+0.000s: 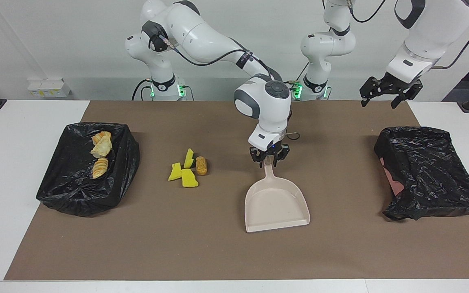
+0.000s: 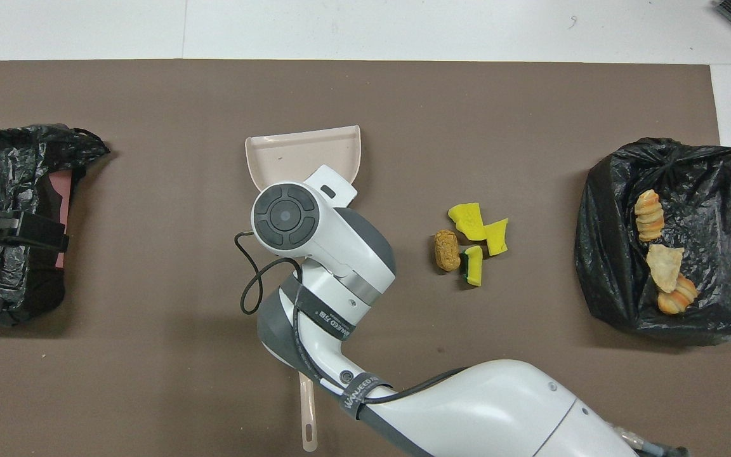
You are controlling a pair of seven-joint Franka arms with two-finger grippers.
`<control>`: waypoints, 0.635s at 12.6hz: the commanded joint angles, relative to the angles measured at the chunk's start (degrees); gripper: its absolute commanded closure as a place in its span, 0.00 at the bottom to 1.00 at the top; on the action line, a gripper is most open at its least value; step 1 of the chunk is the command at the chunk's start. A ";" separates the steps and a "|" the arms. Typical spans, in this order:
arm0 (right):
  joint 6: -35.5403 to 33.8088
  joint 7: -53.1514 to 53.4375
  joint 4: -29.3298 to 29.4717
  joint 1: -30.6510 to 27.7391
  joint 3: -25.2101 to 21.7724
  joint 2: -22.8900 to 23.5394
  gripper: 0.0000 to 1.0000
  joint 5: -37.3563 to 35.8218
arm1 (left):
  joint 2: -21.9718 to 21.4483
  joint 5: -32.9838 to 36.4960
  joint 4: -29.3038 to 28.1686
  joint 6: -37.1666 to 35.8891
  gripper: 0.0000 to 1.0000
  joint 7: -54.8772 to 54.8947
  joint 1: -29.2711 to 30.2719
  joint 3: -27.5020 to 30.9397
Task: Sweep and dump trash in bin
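The beige dustpan [image 2: 302,156] has raised sides [image 2: 357,152] along its edges, so it will keep the yellow sponge wedges and brown roll together when I carry it.
Three yellow sponge wedges [image 1: 183,173] [image 2: 476,235] and a brown roll [image 1: 201,165] [image 2: 447,249] lie together on the brown mat. Three pale tan chunks [image 1: 101,148] [image 2: 660,266] lie on the black-bagged bin [image 1: 75,187] [image 2: 714,209] at the right arm's end. The beige dustpan [image 1: 277,205] [image 2: 302,152] lies flat mid-table with its handle [image 1: 268,170] pointing toward the robots. My right gripper [image 1: 269,159] is low over the handle's end, fingers open on either side of it; its own wrist hides it in the overhead view. My left gripper [image 1: 384,101] waits open, raised.
A second black-bagged bin [image 1: 430,171] [image 2: 10,279] with some pink showing sits at the left arm's end, under the left gripper's side. A slim beige stick [image 2: 307,416] pokes out under the right arm, nearer to the robots than the dustpan.
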 commanded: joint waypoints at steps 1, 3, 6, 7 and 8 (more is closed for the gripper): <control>-1.01 1.05 -7.08 -0.34 0.63 -8.12 0.00 0.29 | 3.88 1.10 2.62 -0.43 0.00 0.43 -2.02 0.03; -0.92 0.35 -14.28 -0.34 0.72 -14.26 0.00 4.83 | 5.55 0.83 2.27 3.07 0.00 0.34 -3.60 0.03; -0.57 0.34 -24.92 1.67 0.89 -22.89 0.00 10.11 | 8.97 0.66 1.56 9.22 0.00 0.16 -6.94 0.12; 0.22 0.34 -29.13 3.42 0.89 -25.43 0.00 11.96 | 10.37 0.66 1.47 10.64 0.00 0.08 -7.82 0.12; 1.44 0.08 -32.82 4.57 0.89 -27.81 0.00 13.20 | 11.52 0.57 1.39 12.65 0.00 -0.18 -8.96 0.12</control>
